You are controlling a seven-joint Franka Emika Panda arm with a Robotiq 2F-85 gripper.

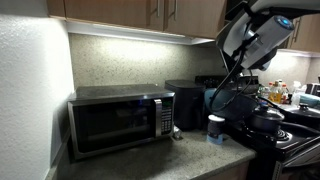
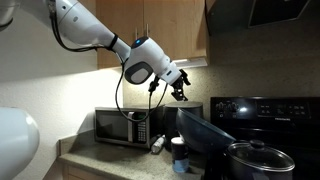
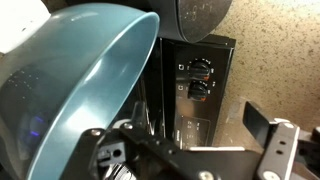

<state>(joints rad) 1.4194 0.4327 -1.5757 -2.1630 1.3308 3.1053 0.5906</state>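
The black knobs [image 3: 199,80] are straight ahead of my open gripper, which points past the teal bowl, so next my gripper swings back and grabs the bowl's rim [image 2: 181,120] above the salt canister.
My gripper [image 2: 181,92] hangs in the air below the wall cabinets, above the counter, and touches nothing. In the wrist view its two fingers [image 3: 185,150] are spread wide with nothing between them. Below it in that view are a large teal bowl-shaped vessel [image 3: 80,80] and a black stove panel with two knobs [image 3: 200,75]. The same black stove shows in an exterior view [image 1: 185,105]. In that view the arm [image 1: 255,35] is at the upper right and the fingers are hard to make out.
A steel microwave [image 1: 118,122] [image 2: 122,127] stands on the counter by the wall. A small blue-and-white canister [image 1: 215,128] [image 2: 178,155] sits near the counter edge. A lidded pot [image 2: 255,160] sits on the black stove [image 2: 262,110]. Cabinets [image 2: 140,25] hang overhead.
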